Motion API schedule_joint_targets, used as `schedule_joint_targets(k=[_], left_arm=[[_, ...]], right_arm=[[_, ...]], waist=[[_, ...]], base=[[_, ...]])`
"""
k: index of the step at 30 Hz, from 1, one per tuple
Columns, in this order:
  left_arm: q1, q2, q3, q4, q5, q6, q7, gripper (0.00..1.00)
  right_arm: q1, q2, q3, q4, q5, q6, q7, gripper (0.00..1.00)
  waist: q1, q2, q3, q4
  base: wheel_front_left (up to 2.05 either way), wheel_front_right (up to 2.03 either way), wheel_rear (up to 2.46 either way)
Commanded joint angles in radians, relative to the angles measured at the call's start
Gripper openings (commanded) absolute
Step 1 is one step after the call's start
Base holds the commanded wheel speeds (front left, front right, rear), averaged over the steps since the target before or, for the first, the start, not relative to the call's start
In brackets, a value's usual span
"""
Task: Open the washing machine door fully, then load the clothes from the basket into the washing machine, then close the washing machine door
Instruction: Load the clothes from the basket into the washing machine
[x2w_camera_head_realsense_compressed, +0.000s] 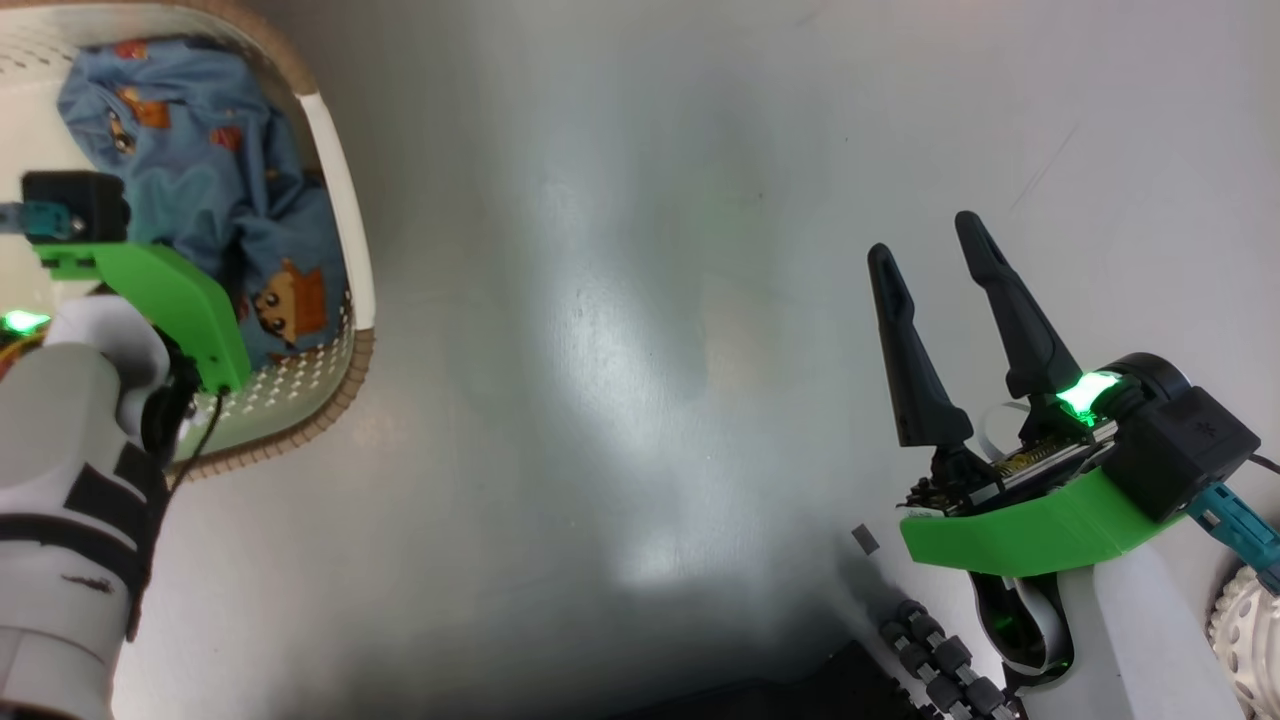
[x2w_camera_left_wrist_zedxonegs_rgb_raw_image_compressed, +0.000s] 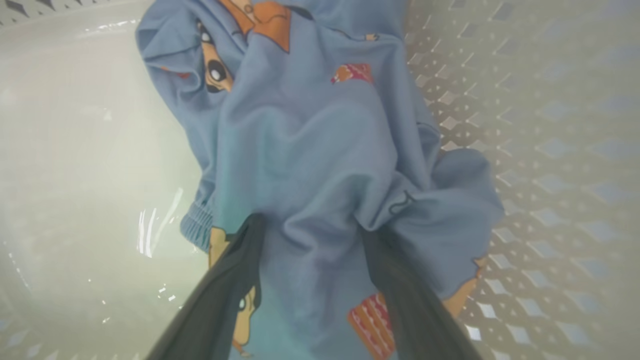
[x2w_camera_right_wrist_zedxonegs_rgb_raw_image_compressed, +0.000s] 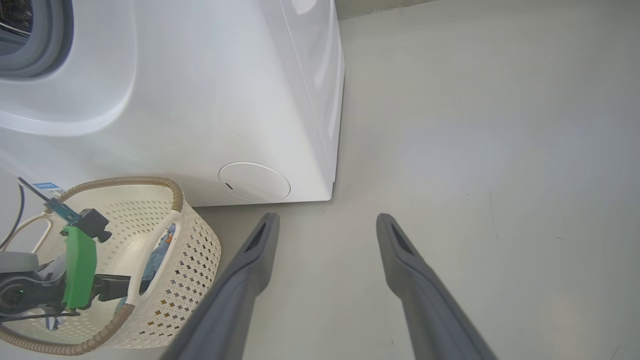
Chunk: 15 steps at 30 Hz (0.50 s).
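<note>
I expect the light blue printed clothes (x2w_camera_head_realsense_compressed: 216, 168) to all come along and leave the basket empty when I lift the raised fold of cloth, because unbroken cloth is all around the fold (x2w_camera_left_wrist_zedxonegs_rgb_raw_image_compressed: 321, 225).
The basket (x2w_camera_head_realsense_compressed: 345, 220) stands on the floor at the upper left and holds the light blue printed clothes (x2w_camera_head_realsense_compressed: 200, 170). My left arm reaches down into it. In the left wrist view my left gripper (x2w_camera_left_wrist_zedxonegs_rgb_raw_image_compressed: 314, 227) is open, its two fingers pressed onto the clothes (x2w_camera_left_wrist_zedxonegs_rgb_raw_image_compressed: 310, 140) with a raised fold between them. My right gripper (x2w_camera_head_realsense_compressed: 925, 240) hangs open over bare floor at the right, nothing between its fingers. The right wrist view shows the washing machine (x2w_camera_right_wrist_zedxonegs_rgb_raw_image_compressed: 200, 100) with its grey seal (x2w_camera_right_wrist_zedxonegs_rgb_raw_image_compressed: 50, 45), and the basket (x2w_camera_right_wrist_zedxonegs_rgb_raw_image_compressed: 195, 280) in front of it. The washing machine door is out of view.
A round lower cap (x2w_camera_right_wrist_zedxonegs_rgb_raw_image_compressed: 254, 181) sits near the machine's front corner. Grey floor (x2w_camera_head_realsense_compressed: 620, 300) stretches between the basket and my right arm. My base's black roller wheel (x2w_camera_head_realsense_compressed: 940, 650) shows at the bottom right.
</note>
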Motion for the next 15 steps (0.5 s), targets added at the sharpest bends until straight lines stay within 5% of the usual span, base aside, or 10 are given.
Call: schedule_joint_targets(k=[1,8,9,11,12,15], left_arm=[[-0.004,0.045,0.015,0.011,0.008,0.016,-0.012,1.00],[-0.040,0.031,0.021,0.051,-0.008,0.026,-0.019,0.98],[-0.043,0.029,0.020,0.054,-0.008,0.025,-0.021,0.58],[-0.051,0.024,0.022,0.057,-0.015,0.021,-0.035,0.27],[-0.053,0.022,0.020,0.059,-0.014,0.018,-0.042,0.04],[-0.053,0.014,0.022,0.063,-0.025,0.010,-0.066,0.00]], right_arm=[[0.027,0.002,0.029,-0.025,-0.008,0.001,-0.005,1.00],[0.030,0.002,0.029,-0.038,-0.010,0.001,-0.005,1.00],[0.031,0.002,0.029,-0.039,-0.011,0.001,-0.005,1.00],[0.032,0.002,0.026,-0.039,-0.013,0.001,-0.005,1.00],[0.032,0.002,0.024,-0.039,-0.014,0.001,-0.005,1.00],[0.030,0.002,0.018,-0.038,-0.013,0.001,-0.005,1.00]], waist=[[-0.0001,0.0000,0.018,-0.001],[-0.0001,0.0000,0.040,-0.007],[-0.0001,0.0000,0.041,-0.007],[-0.0001,0.0000,0.043,-0.007],[-0.0001,0.0000,0.043,-0.006],[-0.0001,0.0000,0.032,-0.001]], base=[[0.00,0.00,0.00],[0.00,0.00,0.00],[0.00,0.00,0.00],[0.00,0.00,0.00],[0.00,0.00,0.00],[0.00,0.00,0.00]])
